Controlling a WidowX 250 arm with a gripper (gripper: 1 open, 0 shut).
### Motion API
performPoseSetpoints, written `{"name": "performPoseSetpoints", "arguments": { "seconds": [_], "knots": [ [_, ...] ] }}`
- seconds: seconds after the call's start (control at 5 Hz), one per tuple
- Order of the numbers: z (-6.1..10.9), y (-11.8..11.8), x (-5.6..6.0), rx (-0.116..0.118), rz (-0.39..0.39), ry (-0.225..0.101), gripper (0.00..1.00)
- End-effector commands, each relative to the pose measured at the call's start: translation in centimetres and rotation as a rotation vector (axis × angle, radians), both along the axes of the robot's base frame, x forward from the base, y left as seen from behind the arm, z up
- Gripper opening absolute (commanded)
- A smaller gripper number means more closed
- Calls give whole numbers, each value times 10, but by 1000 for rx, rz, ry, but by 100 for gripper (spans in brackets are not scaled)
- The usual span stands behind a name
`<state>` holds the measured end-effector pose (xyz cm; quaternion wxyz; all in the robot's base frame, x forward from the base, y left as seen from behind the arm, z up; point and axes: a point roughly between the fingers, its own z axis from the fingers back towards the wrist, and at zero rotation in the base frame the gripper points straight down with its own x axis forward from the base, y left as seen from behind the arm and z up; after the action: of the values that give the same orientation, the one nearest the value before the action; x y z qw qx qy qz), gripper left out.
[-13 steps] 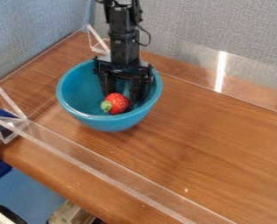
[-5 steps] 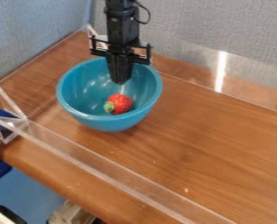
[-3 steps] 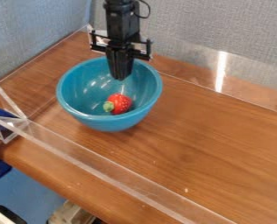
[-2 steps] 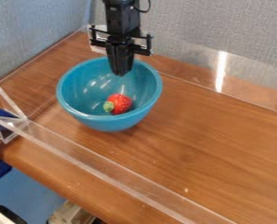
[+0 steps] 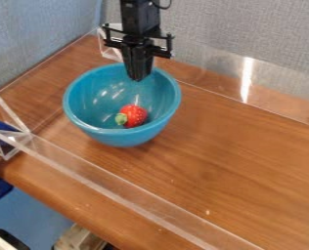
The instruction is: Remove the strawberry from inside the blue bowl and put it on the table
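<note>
Next, my gripper opens its closed, empty fingers and reaches down around the strawberry (image 5: pixel 132 115), because they are over the blue bowl's far side (image 5: pixel 139 83), short of the strawberry.
The strawberry (image 5: pixel 132 116), red with a green top, lies inside the blue bowl (image 5: pixel 89 119) toward its right side. The bowl sits on the brown wooden table (image 5: pixel 229 156) at the back left. My gripper (image 5: pixel 139 75) hangs straight down above the bowl's far rim, its black fingers pressed together and holding nothing. It stands clear above the strawberry, not touching it.
Low clear acrylic walls (image 5: pixel 92 181) edge the table at the front, left and back. A clear bracket (image 5: pixel 7 142) holds the wall at the front left corner. A grey-blue panel stands behind the table.
The gripper was open around the strawberry in the bowl, then shut without it and has risen in small steps. The strawberry stays in the bowl.
</note>
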<state>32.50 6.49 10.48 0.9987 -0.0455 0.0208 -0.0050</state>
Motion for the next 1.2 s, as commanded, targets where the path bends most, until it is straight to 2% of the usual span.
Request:
{"name": "performPoseSetpoints", "arguments": {
  "seconds": [0.0,0.2,0.4,0.6,0.8,1.0],
  "knots": [
    [28,-2,6,22,-27,-98,100],
    [24,-2,6,21,-34,-94,100],
    [19,-1,5,22,-37,-86,0],
    [13,-1,4,23,-40,-75,100],
    [8,0,3,24,-43,-67,0],
    [1,0,2,25,-44,-56,100]
  ]
}}
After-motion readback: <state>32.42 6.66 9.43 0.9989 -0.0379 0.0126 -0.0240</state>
